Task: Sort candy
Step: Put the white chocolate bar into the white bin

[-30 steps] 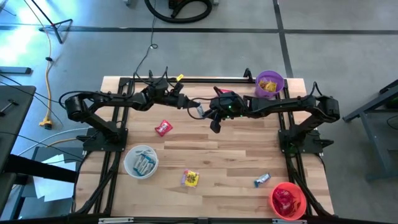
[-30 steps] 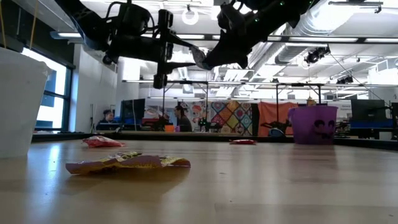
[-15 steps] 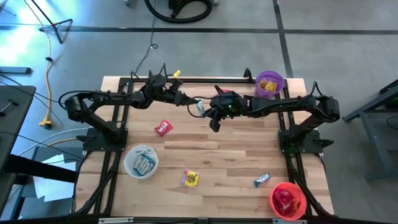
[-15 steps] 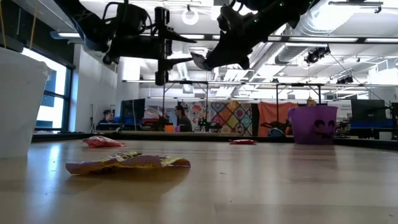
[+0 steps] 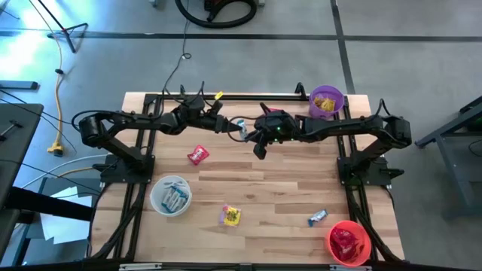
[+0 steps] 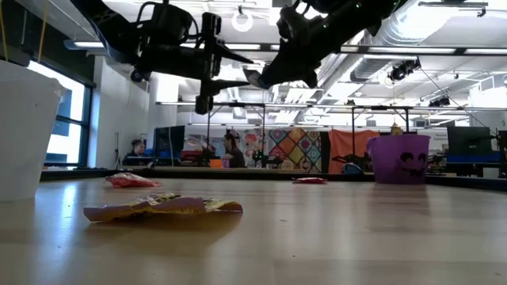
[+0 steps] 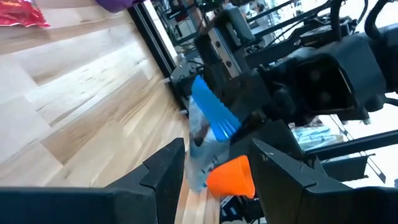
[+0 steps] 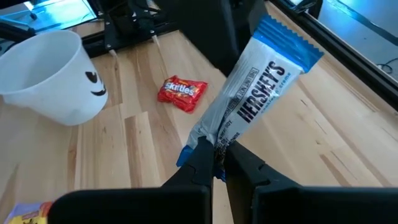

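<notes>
I should take the candy's free blue end (image 8: 289,43) with my left gripper, because my right gripper holds the candy and the white bowl (image 5: 172,196) is on my left gripper's side.
A blue and white wrapped candy (image 8: 261,81) is held in the air over the far middle of the table by my right gripper (image 8: 214,152), which is shut on it. In the high view the candy (image 5: 241,126) lies between my right gripper (image 5: 248,132) and my left gripper (image 5: 228,125). My left gripper (image 7: 214,158) is open. Its fingers stand on either side of the candy's free end (image 7: 208,115) without plainly touching it. On the table lie two red candies (image 5: 198,155), a yellow one (image 5: 230,216) and a blue one (image 5: 317,218). My right gripper pinches the candy by one crimped end (image 8: 208,142) between its two fingers. The candy is lifted clear of the table. Its long body sticks out beyond the fingers, with its free blue end (image 8: 289,40) toward my left gripper.
The white bowl (image 5: 171,196) near the left edge holds blue candies. The purple bowl (image 5: 326,102) at the far right holds yellow ones, and the red bowl (image 5: 349,242) at the near right corner holds red ones. Bare wood lies in the middle of the table.
My left arm's wrist has swung a little toward the far edge and come back, its gripper staying beside the candy. My right gripper and the candy have kept almost still in the air.
</notes>
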